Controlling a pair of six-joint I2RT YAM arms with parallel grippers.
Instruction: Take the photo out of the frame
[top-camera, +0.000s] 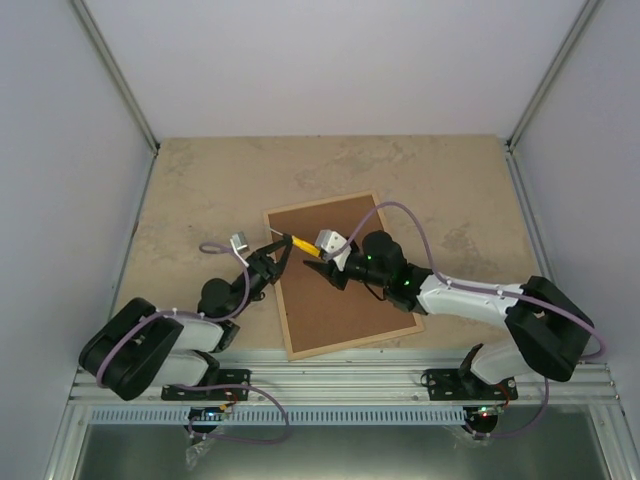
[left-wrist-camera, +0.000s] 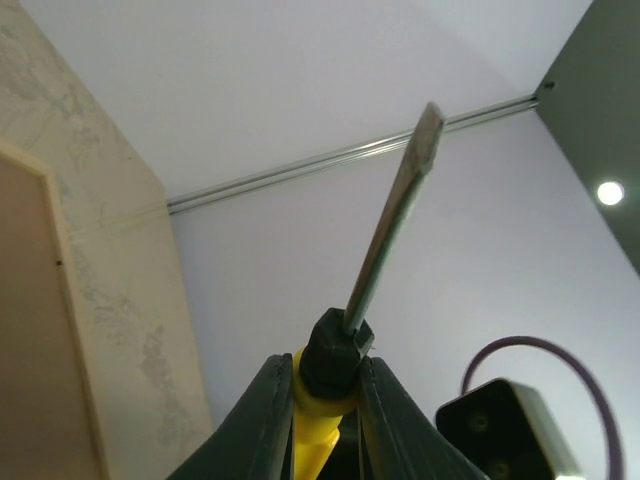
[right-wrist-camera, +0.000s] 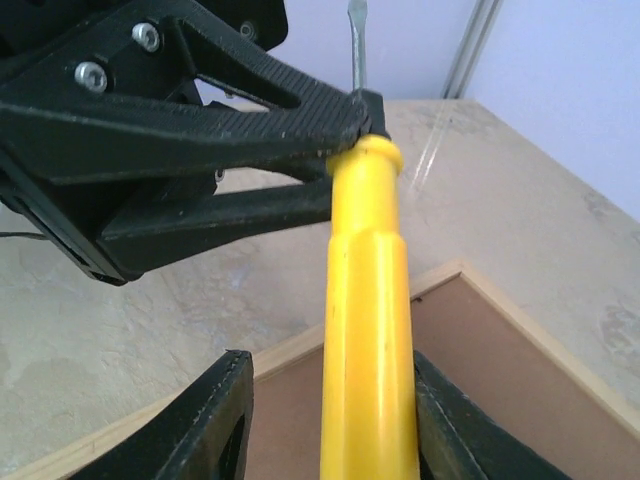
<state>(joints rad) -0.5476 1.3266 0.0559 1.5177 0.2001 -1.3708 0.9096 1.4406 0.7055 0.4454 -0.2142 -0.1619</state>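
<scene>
The robot's left gripper is pinching the screwdriver's black collar (left-wrist-camera: 335, 356) close to the screwdriver's stem, so next the right gripper takes hold of the yellow handle (right-wrist-camera: 368, 330) before the left gripper opens and moves back.
The frame (top-camera: 357, 341) of pale wood lies face down on the table, its brown backing board (top-camera: 345, 305) facing up. The photo is hidden under that board. My left gripper (top-camera: 277, 250) is shut on a screwdriver (top-camera: 300, 241) at the black collar above its yellow handle, and the metal shaft (left-wrist-camera: 395, 215) points up past the left gripper (left-wrist-camera: 323, 365). My right gripper (right-wrist-camera: 330, 365) stands open around the yellow handle (right-wrist-camera: 368, 300), with a clear gap on its left side. The left arm's fingers (right-wrist-camera: 200, 120) clamp the handle's top. The frame's edge (right-wrist-camera: 520, 310) lies below.
The frame rests on a beige mottled tabletop (top-camera: 210, 190) enclosed by white walls with metal corner rails (top-camera: 120, 80). Both arms meet over the frame's upper left corner. Purple cables (top-camera: 420, 225) loop from each wrist.
</scene>
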